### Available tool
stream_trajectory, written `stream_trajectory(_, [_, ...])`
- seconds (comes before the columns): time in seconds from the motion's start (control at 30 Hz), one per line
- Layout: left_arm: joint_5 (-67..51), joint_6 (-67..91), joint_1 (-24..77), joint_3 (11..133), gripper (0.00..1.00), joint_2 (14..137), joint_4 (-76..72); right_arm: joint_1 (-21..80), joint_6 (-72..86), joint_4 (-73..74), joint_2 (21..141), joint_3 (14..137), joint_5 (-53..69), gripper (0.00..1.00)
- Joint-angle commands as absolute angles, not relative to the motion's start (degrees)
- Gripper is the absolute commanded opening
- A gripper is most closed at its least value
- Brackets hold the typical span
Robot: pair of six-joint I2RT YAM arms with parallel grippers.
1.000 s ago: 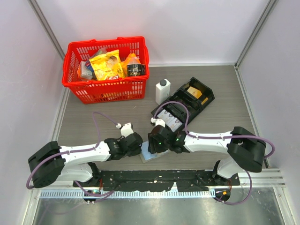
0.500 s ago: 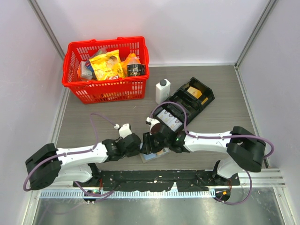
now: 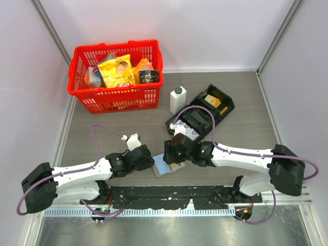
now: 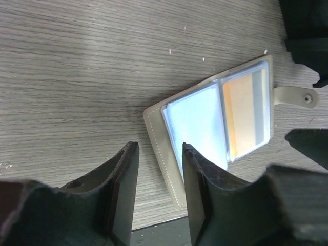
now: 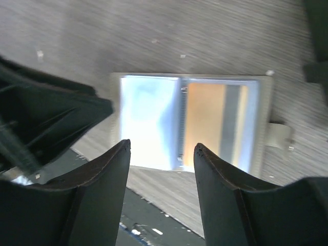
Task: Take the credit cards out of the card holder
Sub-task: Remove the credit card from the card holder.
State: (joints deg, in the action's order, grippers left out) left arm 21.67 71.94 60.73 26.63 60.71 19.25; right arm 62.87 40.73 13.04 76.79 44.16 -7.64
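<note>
I should hold down the holder's tan edge (image 4: 162,148) with my left gripper while my right gripper lifts the plastic, because the orange card lies (image 5: 205,118) under plastic in the loose card holder.
The card holder (image 3: 168,168) lies open and flat on the table near the front edge. It is grey-tan, with a pale blue shiny panel (image 4: 197,123) on one half and an orange card (image 4: 245,115) under clear plastic on the other. Its snap tab (image 4: 294,96) sticks out on the orange side. My left gripper (image 4: 160,148) is open and empty, just left of the holder's blue edge. My right gripper (image 5: 163,146) is open and empty, hovering above the holder (image 5: 189,123). In the top view the left gripper (image 3: 147,161) and right gripper (image 3: 174,156) flank the holder.
A black compartmented tray (image 3: 202,115) lies just behind the right gripper. A white bottle (image 3: 177,99) stands next to it. A red basket (image 3: 117,97) of groceries is at the back left. The black arm-mount rail (image 3: 169,195) runs close in front of the holder.
The right gripper has risen higher above the holder, so the blue panel now shows. The left arm has shifted a little to the left.
</note>
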Motion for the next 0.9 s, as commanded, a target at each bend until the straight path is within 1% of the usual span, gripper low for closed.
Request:
stream_trajectory(0.0, [22.77,71.63,60.91,28.91,0.45,60.02,18.72,62.14,41.92,19.95,77.25,44.92,-15.73,0.58])
stream_trajectory(0.13, [21.18,70.93,60.91,29.79,0.5,63.1,17.58,62.14,42.71,19.78,79.71,44.47,-15.56,0.58])
stream_trajectory(0.33, [20.22,70.66,60.91,30.15,0.51,67.49,16.08,62.05,42.63,18.9,82.0,44.56,-15.29,0.59])
stream_trajectory(0.5, [19.6,70.75,60.91,29.88,0.43,69.34,14.94,62.05,42.98,18.72,83.76,44.65,-14.94,0.6])
stream_trajectory(0.87, [18.9,70.93,60.91,29.62,0.36,70.4,13.89,62.05,42.72,17.93,85.25,44.74,-13.36,0.6])
